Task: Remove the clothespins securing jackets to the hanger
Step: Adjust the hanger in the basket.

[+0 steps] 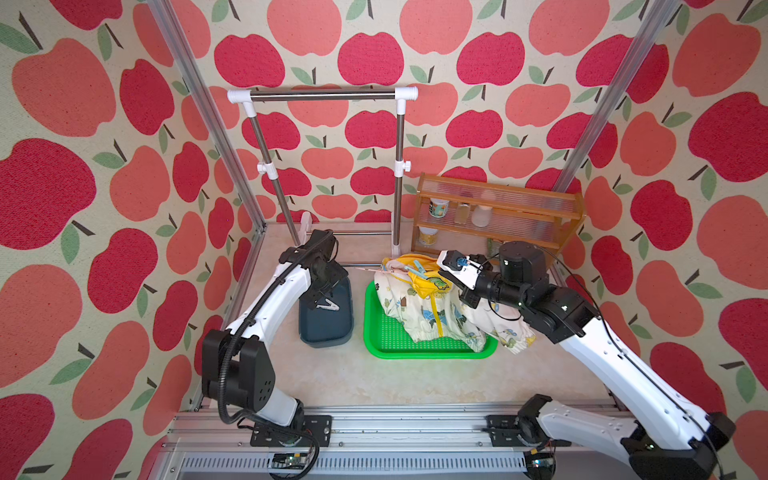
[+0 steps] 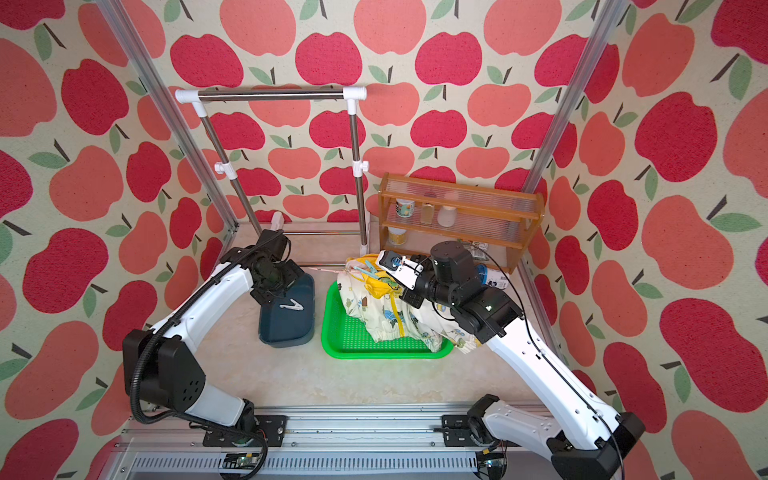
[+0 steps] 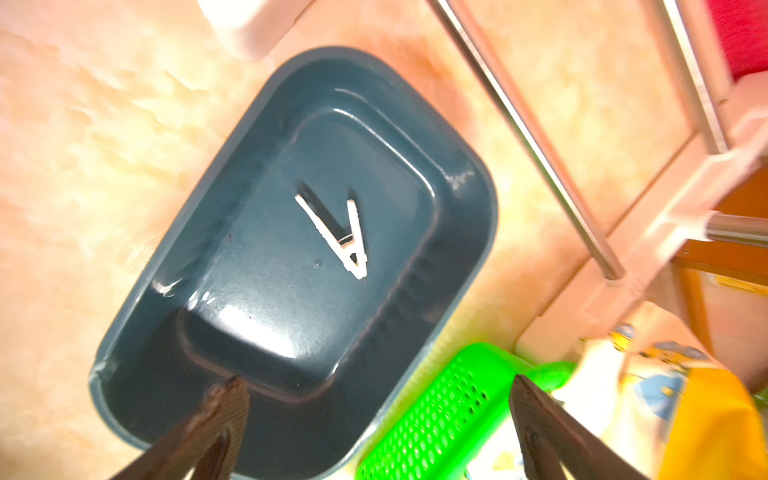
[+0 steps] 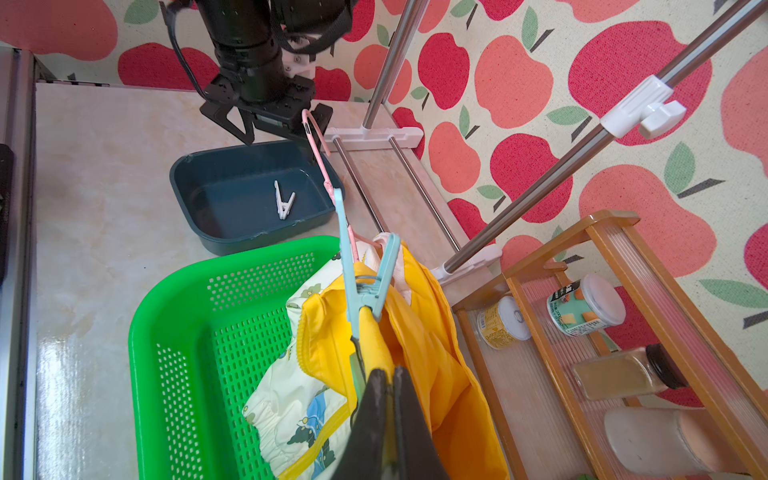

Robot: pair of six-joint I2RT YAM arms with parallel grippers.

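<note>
The pale-blue clothespin's spread handles (image 4: 345, 240) stick out freely toward my open left gripper. My left gripper should keep moving closer until its fingers are on either side of both handles (image 4: 389, 254), and then close.
The cream dinosaur-print jacket (image 1: 432, 316) (image 4: 316, 399) is draped over the green tray (image 1: 386, 349), with its yellow hood lining upward. A pale-blue clothespin (image 4: 370, 286) (image 1: 417, 270) is clipped onto the yellow fabric and the pale-pink hanger (image 4: 318, 153), whose hook points toward the left arm. My right gripper (image 4: 386, 372) (image 1: 449, 286) is shut on the jacket's yellow fabric just below that clip. A second, pale clothespin (image 3: 338, 237) (image 1: 328, 306) lies loose in the dark blue bin (image 3: 166, 270). Above the bin's far end my left gripper (image 3: 376, 381) (image 1: 320, 297) is open and holds nothing.
The steel-tube rack (image 1: 322, 94) with white joints stands at the back, its base bars on the table behind the bin and tray. A wooden shelf (image 1: 498, 212) with jars and bottles is at the back right, close to my right wrist. Aluminium frame posts mark the sides.
</note>
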